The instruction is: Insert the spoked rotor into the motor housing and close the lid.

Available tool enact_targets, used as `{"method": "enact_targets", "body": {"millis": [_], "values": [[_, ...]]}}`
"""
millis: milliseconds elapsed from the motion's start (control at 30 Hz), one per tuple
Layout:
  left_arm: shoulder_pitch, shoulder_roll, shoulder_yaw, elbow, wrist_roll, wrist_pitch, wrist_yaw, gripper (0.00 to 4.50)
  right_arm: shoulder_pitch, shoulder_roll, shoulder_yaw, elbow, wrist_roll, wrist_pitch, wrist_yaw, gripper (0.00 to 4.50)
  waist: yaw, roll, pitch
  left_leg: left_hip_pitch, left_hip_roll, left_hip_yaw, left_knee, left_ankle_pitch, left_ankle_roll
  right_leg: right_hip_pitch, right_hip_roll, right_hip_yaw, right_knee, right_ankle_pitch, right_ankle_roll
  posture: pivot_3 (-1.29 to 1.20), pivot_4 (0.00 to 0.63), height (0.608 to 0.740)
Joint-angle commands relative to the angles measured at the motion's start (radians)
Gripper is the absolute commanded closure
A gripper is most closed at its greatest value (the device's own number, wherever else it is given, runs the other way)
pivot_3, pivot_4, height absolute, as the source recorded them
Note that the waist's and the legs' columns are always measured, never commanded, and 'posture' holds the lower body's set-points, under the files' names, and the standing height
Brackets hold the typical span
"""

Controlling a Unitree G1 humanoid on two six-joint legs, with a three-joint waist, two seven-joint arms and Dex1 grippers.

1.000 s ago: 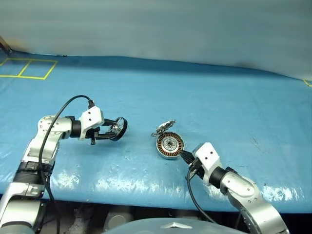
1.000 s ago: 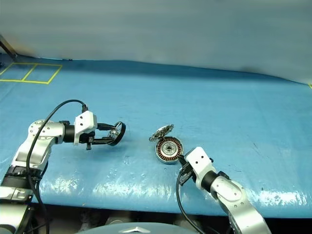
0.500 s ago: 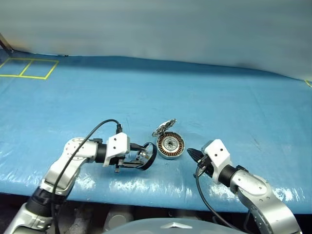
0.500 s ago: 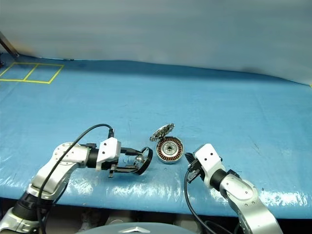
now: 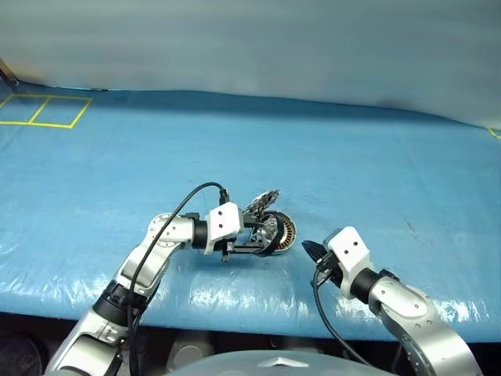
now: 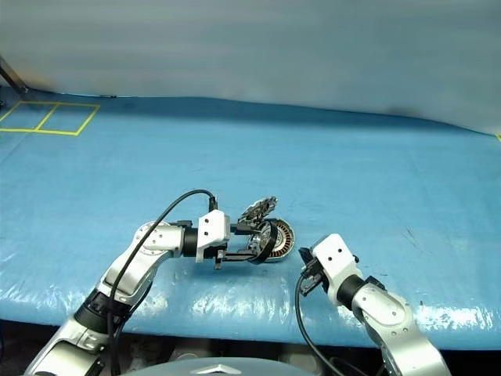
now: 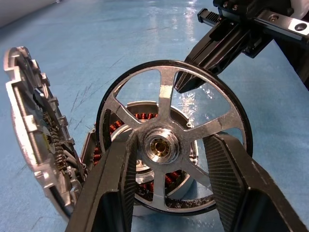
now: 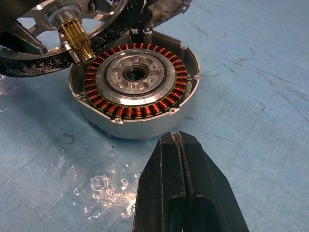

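My right gripper should take the rotor's middle after I rest the rotor on the housing, because the rotor's brass shaft slants beside the housing's hole.
The spoked rotor, with a black rim and silver spokes, stands on edge with my left gripper shut on its hub. It hovers at the left rim of the motor housing, and its brass shaft points toward the housing. The housing lies face up on the table with its copper windings showing. The lid leans tilted just behind the housing, and its inner face shows segments. My right gripper is shut and empty, a short way to the right of the housing.
A blue sheet covers the table, and its front edge runs close below both arms. Yellow tape squares mark the far left corner. A black cable loops over my left wrist.
My left arm has swung to the right with the rotor, from the open table on the left up to the housing. The right gripper stays shut beside the housing.
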Motion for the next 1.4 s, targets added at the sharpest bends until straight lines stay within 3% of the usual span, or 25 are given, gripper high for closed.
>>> {"method": "enact_targets", "body": {"millis": [33,267,733,1000,1400], "values": [[-0.036,0.034,0.015,0.046,0.022,-0.047,-0.018,2.7,0.003,-0.005,0.009,-0.042,-0.017,-0.015,-0.007,4.5,0.0,0.0,0.0,0.0,0.0,0.0,0.0,0.0,0.0,0.0,0.0,0.0,0.0,0.0,0.0,0.0,0.15,0.74],[-0.086,0.097,0.039,0.113,0.016,-0.103,-0.062,2.7,-0.017,-0.007,0.021,-0.023,-0.024,-0.02,0.006,4.5,-0.004,0.0,0.0,0.0,0.0,0.0,-0.001,0.0,0.0,-0.001,0.0,0.0,0.0,0.0,0.0,0.0,0.15,0.74],[-0.063,0.042,0.068,-0.049,-0.121,0.005,-0.049,2.7,-0.048,-0.008,0.055,0.017,-0.044,-0.033,0.018,4.5,-0.003,0.0,0.0,-0.001,0.0,0.0,-0.001,0.0,0.0,-0.001,0.0,0.0,-0.001,0.0,0.0,0.0,0.15,0.74],[-0.057,0.091,0.038,-0.021,-0.052,-0.006,-0.06,2.7,-0.052,0.0,0.068,0.034,-0.055,-0.046,0.023,4.5,-0.003,0.0,0.001,-0.001,0.0,0.0,-0.002,0.0,0.0,-0.001,0.0,0.0,-0.002,0.0,0.0,0.0,0.15,0.74],[-0.046,0.022,0.032,-0.007,-0.094,0.017,-0.068,2.7,-0.046,0.007,0.081,0.038,-0.067,-0.053,0.023,4.5,-0.004,0.0,0.001,-0.001,0.0,-0.001,-0.002,0.0,0.0,-0.001,0.0,0.0,-0.002,0.0,0.0,0.0,0.15,0.74]]}}
